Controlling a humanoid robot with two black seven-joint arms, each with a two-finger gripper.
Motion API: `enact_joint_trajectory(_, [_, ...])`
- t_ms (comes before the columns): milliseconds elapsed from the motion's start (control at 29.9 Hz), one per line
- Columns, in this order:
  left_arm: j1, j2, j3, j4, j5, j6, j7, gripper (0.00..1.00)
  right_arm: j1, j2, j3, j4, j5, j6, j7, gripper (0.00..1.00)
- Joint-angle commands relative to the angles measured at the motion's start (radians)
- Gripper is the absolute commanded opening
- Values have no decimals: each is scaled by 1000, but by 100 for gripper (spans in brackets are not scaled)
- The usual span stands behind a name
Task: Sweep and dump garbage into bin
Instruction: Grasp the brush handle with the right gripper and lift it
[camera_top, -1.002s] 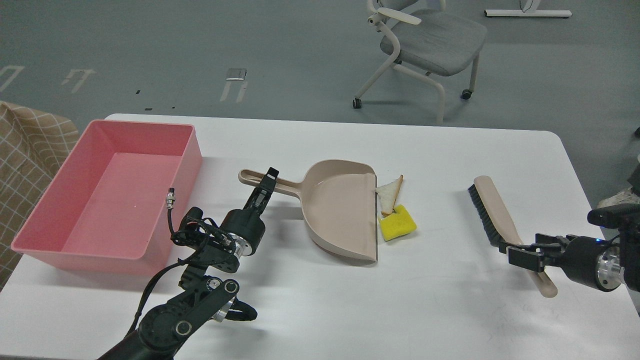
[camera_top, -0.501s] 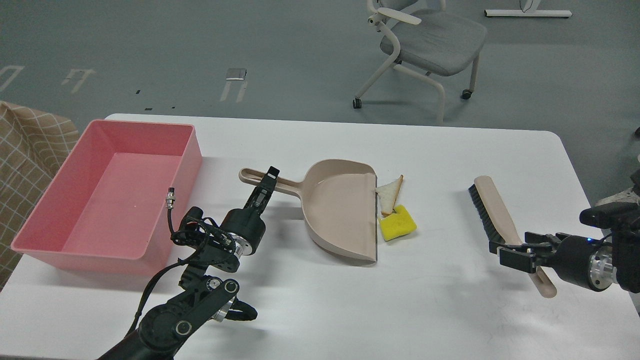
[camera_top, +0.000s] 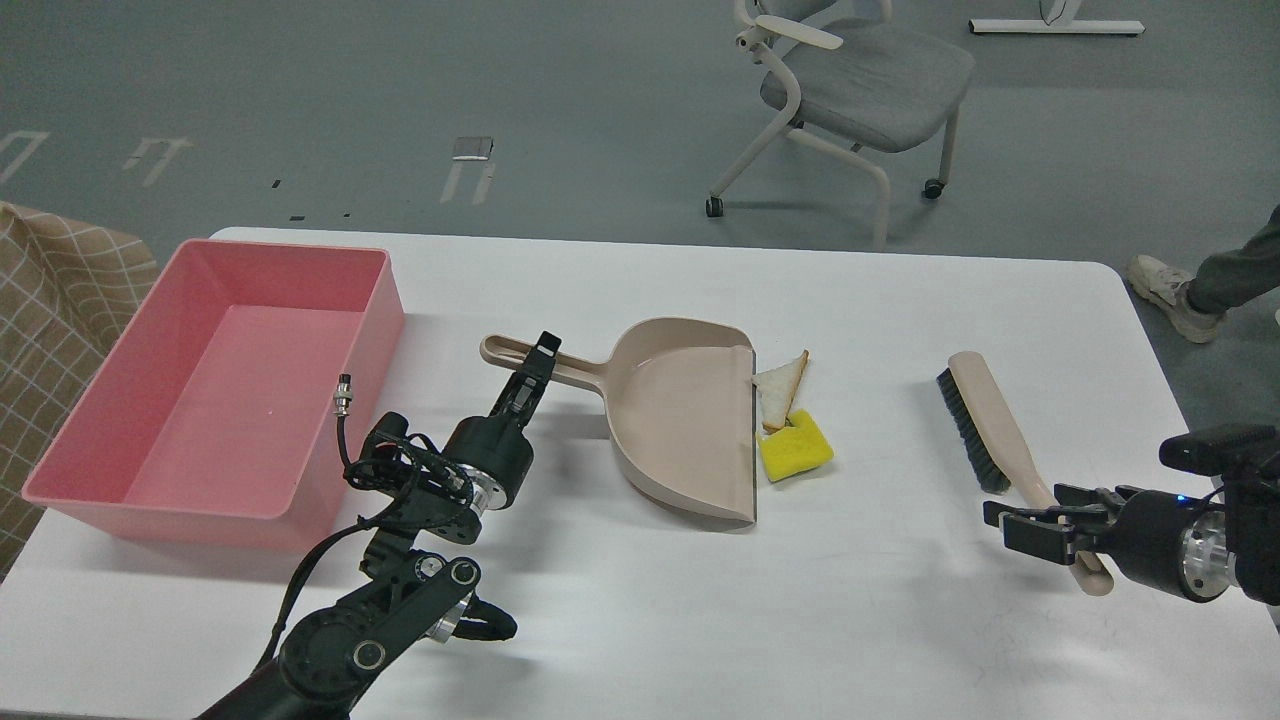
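Note:
I expect the bread slice and yellow sponge (camera_top: 789, 421) to slide over into the dustpan when I push with the brush, because both are already touching its open front edge (camera_top: 755, 434).
The garbage lies mid-table: a triangular bread slice (camera_top: 781, 388) and a yellow sponge block (camera_top: 795, 447), both touching the lip of the beige dustpan (camera_top: 680, 430). The pink bin (camera_top: 372, 322) stands at the left, with nothing in it. My left gripper (camera_top: 533, 370) sits on the dustpan's long handle (camera_top: 575, 372) and looks shut on it. My right gripper (camera_top: 1030, 525) is open at the right, its fingers on either side of the handle of a beige brush (camera_top: 985, 420) with black bristles. The brush lies flat on the table.
The white table (camera_top: 900, 620) ends close behind my right arm. A grey wheeled chair (camera_top: 860, 80) stands on the floor beyond the table. A person's leg and shoe (camera_top: 1175, 290) show at the right edge. A checked brown cloth (camera_top: 50, 300) is at the far left.
My right gripper has shifted a little left and toward me along the brush handle; the brush has not moved. A person's leg and shoe have come into view at the right. The left arm is still.

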Motion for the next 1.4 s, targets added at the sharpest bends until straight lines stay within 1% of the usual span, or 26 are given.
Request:
enact_joint_trajectory(0, [1, 0, 0, -1, -1, 0, 0, 15, 4, 1, 2, 0, -2, 0, -12, 88])
enact_joint_trajectory(67, [1, 0, -1, -1, -1, 1, 0, 15, 6, 1, 2, -2, -2, 0, -23, 81])
enact_joint_trajectory(100, [1, 0, -2, -1, -1, 1, 0, 15, 6, 1, 2, -2, -2, 0, -23, 81])
enact_joint_trajectory(134, [1, 0, 0, -1, -1, 0, 0, 15, 6, 1, 2, -3, -2, 0, -27, 72])
enact_joint_trajectory(200, [1, 0, 0, -1, -1, 1, 0, 15, 6, 1, 2, -3, -2, 0, -27, 70])
enact_joint_trajectory(334, [1, 0, -1, -1, -1, 1, 0, 15, 4, 3, 0, -3, -2, 0, -29, 68])
enact_joint_trajectory(401, [1, -1, -2, -1, -1, 1, 0, 15, 3, 3, 0, 0, 0, 0, -30, 65])
enact_joint_trajectory(501, [4, -1, -2, -8, -1, 1, 0, 15, 3, 4, -8, 1, 0, 0, -34, 63])
enact_joint_trajectory(902, [2, 2, 0, -8, -1, 3, 0, 16, 8, 3, -34, 8, 1, 0, -34, 63])
enact_joint_trajectory(969, [1, 5, 0, -8, -3, 3, 0, 16, 9, 3, -34, 8, 1, 0, -32, 59])
enact_joint_trajectory(1002, [1, 5, 0, -8, -3, 3, 0, 16, 11, 1, -34, 8, 3, 0, -31, 54])
enact_joint_trajectory(1069, [1, 5, 0, -8, -3, 3, 0, 16, 12, 1, -34, 8, 3, 0, -27, 49])
enact_joint_trajectory(1136, [1, 5, 0, -8, -3, 3, 0, 16, 12, 1, -34, 8, 3, 0, -27, 49])
enact_joint_trajectory(1169, [1, 4, 0, -8, -3, 3, 0, 16, 12, 3, -34, 11, 3, 0, -24, 42])
enact_joint_trajectory(1370, [-1, 4, 0, -8, -5, 4, 0, 16, 14, 1, -34, 17, 3, 0, -20, 24])
